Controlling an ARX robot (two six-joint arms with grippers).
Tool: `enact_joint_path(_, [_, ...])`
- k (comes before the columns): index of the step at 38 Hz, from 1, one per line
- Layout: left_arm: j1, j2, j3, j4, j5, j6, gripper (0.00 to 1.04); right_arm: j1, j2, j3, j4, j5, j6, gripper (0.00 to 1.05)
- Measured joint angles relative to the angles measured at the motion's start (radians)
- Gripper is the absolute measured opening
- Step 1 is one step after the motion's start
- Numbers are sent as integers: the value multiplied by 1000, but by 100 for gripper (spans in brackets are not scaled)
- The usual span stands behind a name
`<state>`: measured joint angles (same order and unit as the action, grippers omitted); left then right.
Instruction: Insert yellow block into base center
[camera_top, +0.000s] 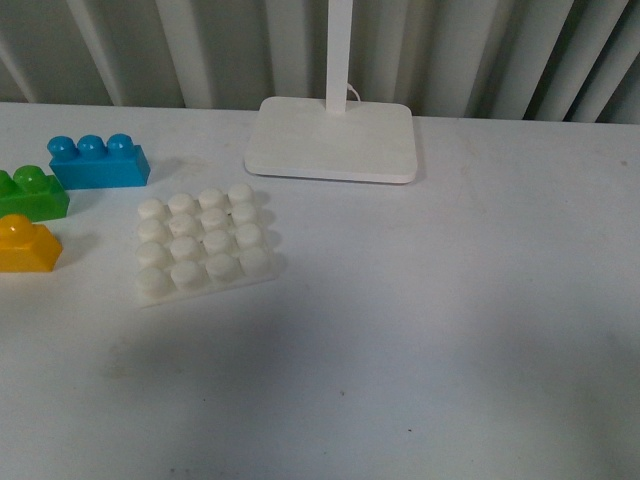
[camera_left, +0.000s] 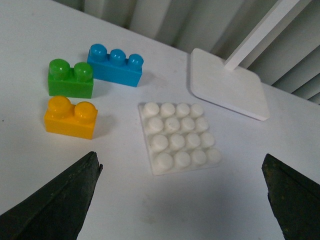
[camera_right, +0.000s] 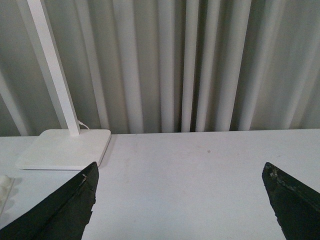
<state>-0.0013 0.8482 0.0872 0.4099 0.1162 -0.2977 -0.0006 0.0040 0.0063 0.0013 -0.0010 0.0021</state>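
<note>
I expect the white studded base (camera_left: 177, 135) to turn a little when I push the yellow block into its center, because it lies loose with its edges free all (camera_left: 187, 170) around.
The yellow block (camera_top: 24, 244) lies on the white table at the far left, cut by the front view's edge; the left wrist view shows the yellow block (camera_left: 70, 117) whole, studs up. Right of it lies the white studded base (camera_top: 204, 241), seen from the wrist as the base (camera_left: 178, 136) with all studs bare. My left gripper (camera_left: 181, 172) hangs open above the table on the near side of the base, holding nothing. My right gripper (camera_right: 180, 175) is open over bare table, away from the bricks. Neither arm shows in the front view.
A green brick (camera_top: 32, 193) and a blue three-stud brick (camera_top: 98, 161) sit just behind the yellow one. A smooth white slab (camera_top: 333, 139) with an upright pole (camera_top: 338, 50) stands behind the base. Pleated grey curtain closes the table's far edge.
</note>
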Motion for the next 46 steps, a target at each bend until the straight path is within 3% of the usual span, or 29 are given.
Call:
enact_joint_path(6, [34, 346, 49, 254, 25, 65, 98, 0, 0, 0, 0, 0, 0, 95])
enact_joint_path(13, [60, 609, 126, 377, 37, 120, 98, 0, 0, 0, 0, 0, 0, 95])
enact_joint_path(21, [86, 792, 196, 435, 52, 207, 98, 0, 0, 0, 0, 0, 0, 95])
enact_joint_path(46, [148, 1023, 358, 414, 13, 374, 98, 0, 0, 0, 0, 0, 0, 95])
